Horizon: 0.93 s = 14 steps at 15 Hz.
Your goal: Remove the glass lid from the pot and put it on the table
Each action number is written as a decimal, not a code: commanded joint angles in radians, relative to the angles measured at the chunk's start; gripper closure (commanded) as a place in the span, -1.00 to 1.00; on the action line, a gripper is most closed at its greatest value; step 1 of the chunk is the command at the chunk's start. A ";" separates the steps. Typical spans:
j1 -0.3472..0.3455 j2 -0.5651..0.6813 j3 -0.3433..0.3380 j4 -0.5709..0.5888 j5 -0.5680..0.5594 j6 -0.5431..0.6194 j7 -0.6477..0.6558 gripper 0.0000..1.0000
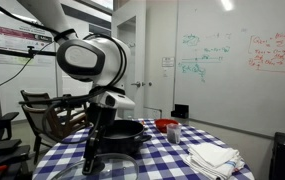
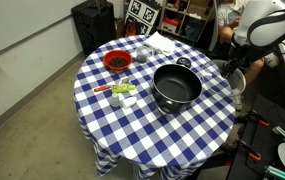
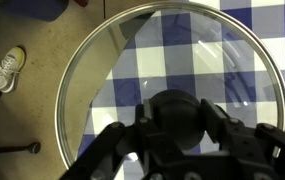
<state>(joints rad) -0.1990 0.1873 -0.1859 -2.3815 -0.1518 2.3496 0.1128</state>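
The glass lid sticks out past the table's edge (image 3: 99,108) next to clear checkered cloth (image 3: 232,72). I keep moving the lid inward with my gripper until the cloth holds it up, then let go.
My gripper (image 3: 172,118) is shut on the black knob of the glass lid (image 3: 172,45). In the wrist view the clear round lid hangs below my fingers, over the edge of the table (image 3: 232,60), with floor showing through its left part. The black pot (image 2: 177,85) stands uncovered near the middle of the checkered table (image 2: 132,130), and it also shows in an exterior view (image 1: 129,130). In both exterior views my gripper (image 2: 232,70) (image 1: 94,150) is beside the pot at the table's rim.
A red bowl (image 2: 117,61) stands on the far side of the pot, with small items (image 2: 122,90) next to it. A white folded cloth (image 1: 214,157) lies on the table. A person's shoe (image 3: 4,70) is on the floor by the table edge. Chairs (image 1: 52,110) stand close by.
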 commanded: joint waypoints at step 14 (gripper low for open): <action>-0.018 0.129 0.028 0.071 0.189 0.165 -0.139 -0.98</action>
<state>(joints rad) -0.2187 0.3596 -0.1661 -2.3184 0.0189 2.5311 -0.0071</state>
